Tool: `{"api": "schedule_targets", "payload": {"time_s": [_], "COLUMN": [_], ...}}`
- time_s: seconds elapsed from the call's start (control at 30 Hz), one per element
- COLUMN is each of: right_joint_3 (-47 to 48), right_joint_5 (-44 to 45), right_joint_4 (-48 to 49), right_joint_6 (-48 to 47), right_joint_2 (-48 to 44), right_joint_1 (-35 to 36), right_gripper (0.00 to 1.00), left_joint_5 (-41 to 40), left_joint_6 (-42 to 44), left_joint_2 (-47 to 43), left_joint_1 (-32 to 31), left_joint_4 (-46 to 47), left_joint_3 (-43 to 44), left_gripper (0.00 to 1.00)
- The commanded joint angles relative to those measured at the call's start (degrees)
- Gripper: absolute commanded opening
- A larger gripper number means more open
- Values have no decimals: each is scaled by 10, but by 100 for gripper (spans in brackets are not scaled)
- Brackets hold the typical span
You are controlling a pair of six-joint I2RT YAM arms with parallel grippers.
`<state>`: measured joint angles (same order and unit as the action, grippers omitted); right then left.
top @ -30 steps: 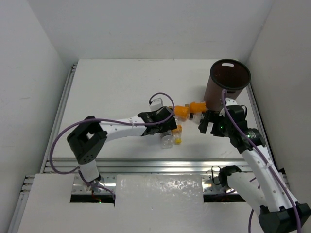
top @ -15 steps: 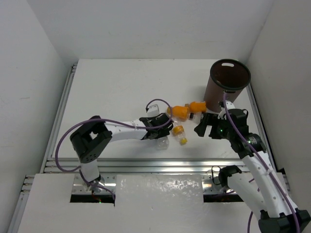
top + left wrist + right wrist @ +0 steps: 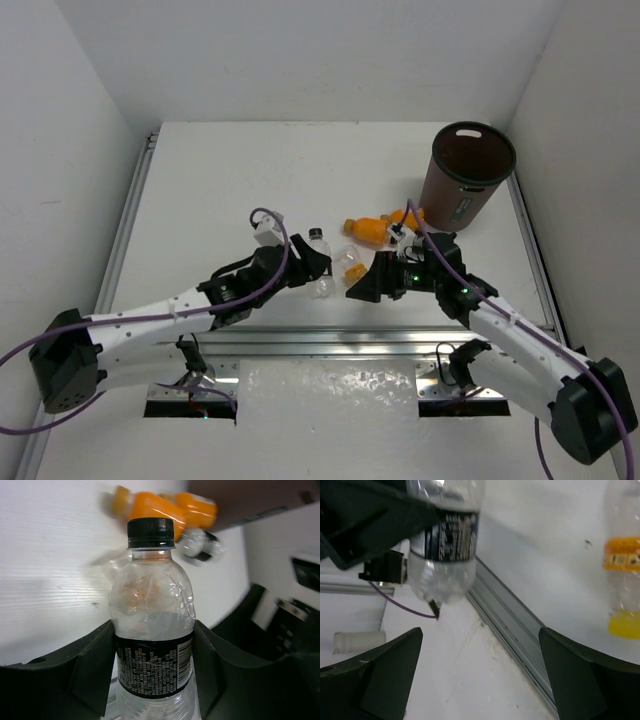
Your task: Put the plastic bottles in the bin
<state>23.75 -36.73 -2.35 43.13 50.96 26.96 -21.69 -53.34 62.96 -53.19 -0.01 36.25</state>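
I should use my right gripper to take the black-capped bottle by its lower end and carry it to the bin, because the bin is too far for my left gripper to reach.
My left gripper is shut on a clear bottle with a black cap and a black label, held upright off the table. It is gripped across the label. My right gripper hangs wide open just right of it, with nothing between its fingers. The held bottle shows at the top left of the right wrist view. Two orange bottles lie near the foot of the bin. A small clear bottle with an orange label lies between the two grippers.
Another clear bottle with a dark cap lies beside the orange ones. An aluminium rail runs along the table's near edge. White walls close in the table on three sides; the bin stands in the far right corner.
My left gripper has closed on the clear bottle and drawn back left with it, raised. The right gripper has swung from beside the bin down and left toward the table's middle.
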Motion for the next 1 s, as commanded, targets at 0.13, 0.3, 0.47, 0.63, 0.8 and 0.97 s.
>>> {"api": "schedule_targets", "payload": {"time_s": [0.13,0.3,0.47,0.63,0.8,0.97], "right_joint_3": [23,30,9,25,78,227], "right_joint_5": [34,90,144,192,321,482], "right_joint_4": [235,304,353,285,71,-165], "right_joint_6": [62,97,104,70,0,-60], "right_joint_2": [91,143,128,91,34,34], "right_joint_1": [106,141,145,145,144,110], "right_gripper": [99,92,55,0,0,0], "left_joint_5": [134,159,159,100,-103,-157], "left_joint_6": [13,-9,-23,-26,-83,-119], "left_joint_2": [-58,-70,-66,-82,-94,-113], "left_joint_1": [-4,-4,-4,-4,-2,3], "left_joint_4": [244,270,232,151,-171,-290], "left_joint_3": [-77,-86,-80,-52,101,139], "left_gripper": [0,0,16,77,100,100]}}
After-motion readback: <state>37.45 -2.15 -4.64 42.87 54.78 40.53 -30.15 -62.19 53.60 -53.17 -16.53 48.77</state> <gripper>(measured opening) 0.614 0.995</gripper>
